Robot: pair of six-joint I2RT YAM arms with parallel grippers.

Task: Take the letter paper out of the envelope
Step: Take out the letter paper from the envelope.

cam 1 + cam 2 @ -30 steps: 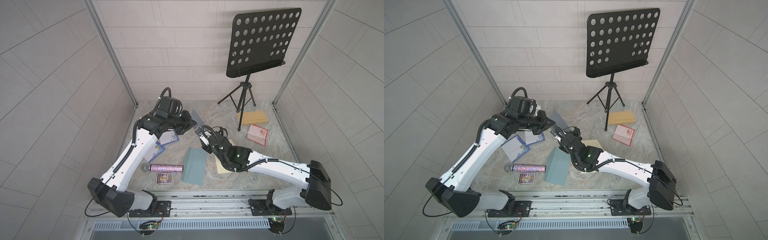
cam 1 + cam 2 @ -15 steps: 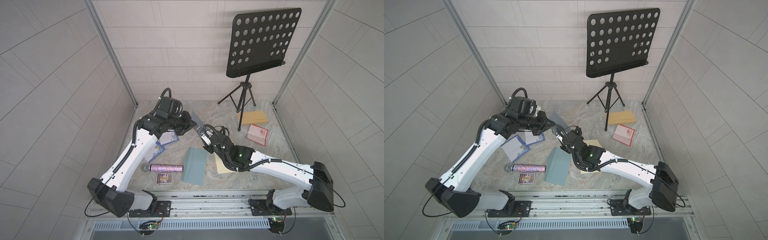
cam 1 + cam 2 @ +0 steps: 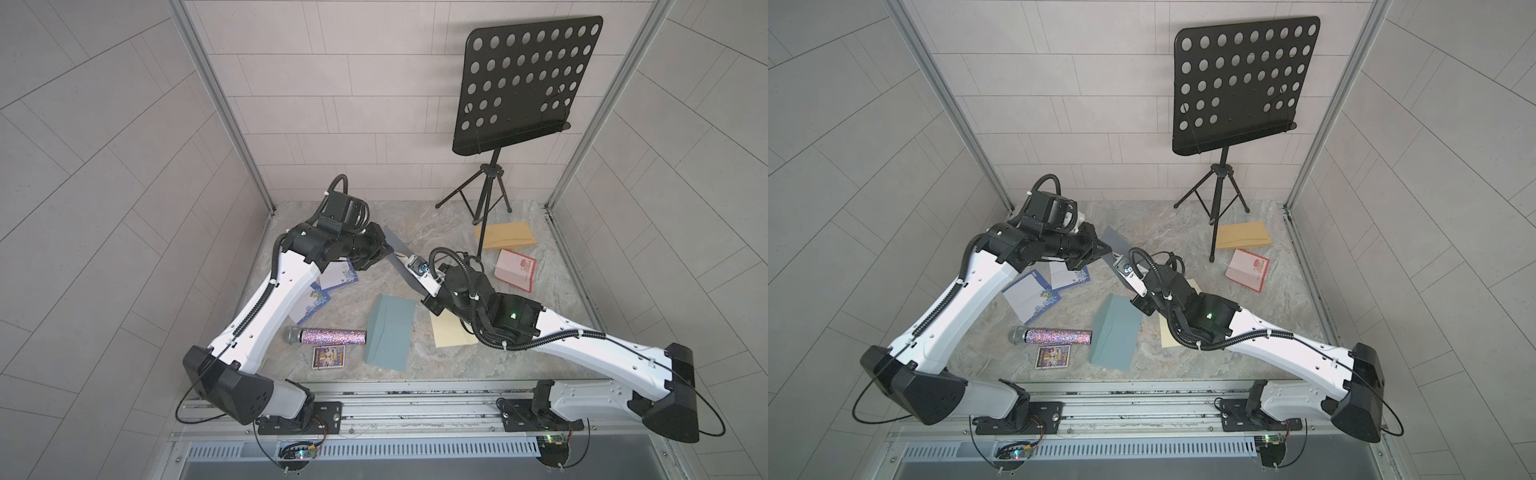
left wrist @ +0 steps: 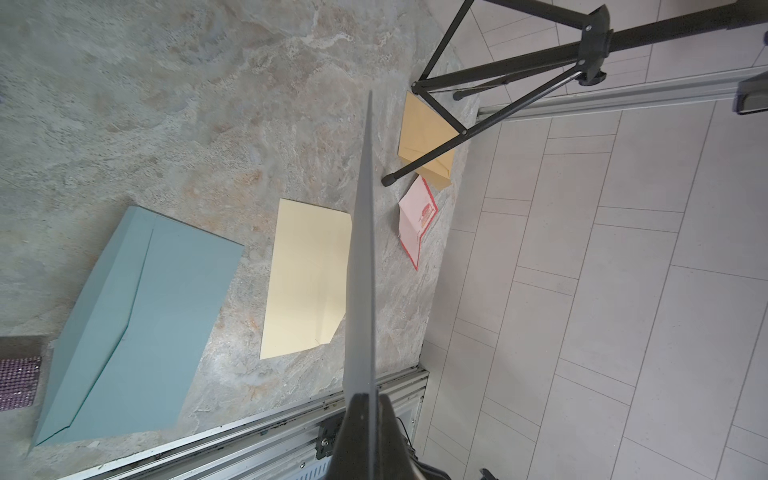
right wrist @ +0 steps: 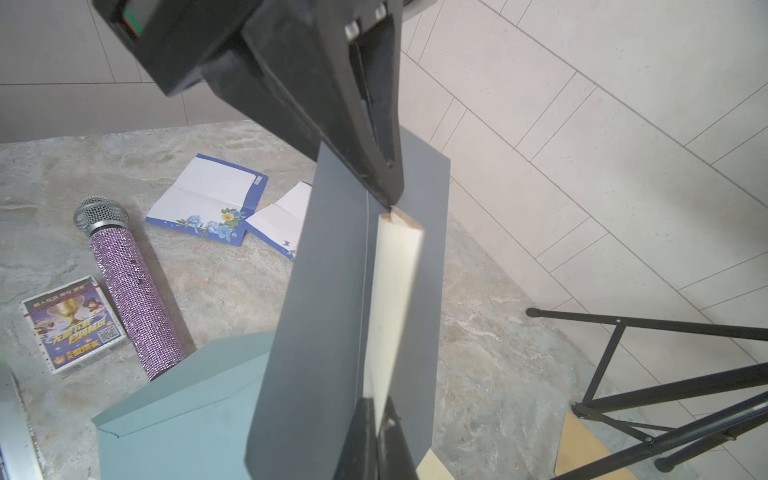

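Note:
My left gripper keeps lowering the dark grey envelope, as the letter paper's far end (image 5: 401, 221) is outside it, and lets go of that envelope on the open marble floor (image 3: 416, 229).
A dark grey envelope (image 3: 395, 241) (image 3: 1115, 239) hangs in the air between the two arms, tilted on edge. My left gripper (image 4: 365, 403) is shut on one end of it, and the left wrist view shows the envelope (image 4: 363, 249) edge-on. A cream letter paper (image 5: 395, 270) sticks out along the envelope (image 5: 332, 291) face. My right gripper (image 5: 372, 411) is shut on the near end of that paper. The left gripper (image 5: 374, 183) pinches the envelope's far end just past the paper's tip.
On the marble floor lie a teal envelope (image 3: 390, 328), a cream envelope (image 3: 451, 334), a brown envelope (image 3: 505, 235), a pink card (image 3: 515, 270), blue flowered sheets (image 3: 316, 299), a glitter microphone (image 3: 328, 336) and a card pack (image 3: 328, 357). A black music stand (image 3: 490, 195) stands at the back right.
The right gripper's jaws have closed onto the cream paper. The right arm has shifted slightly. The left arm still holds the envelope in the same place.

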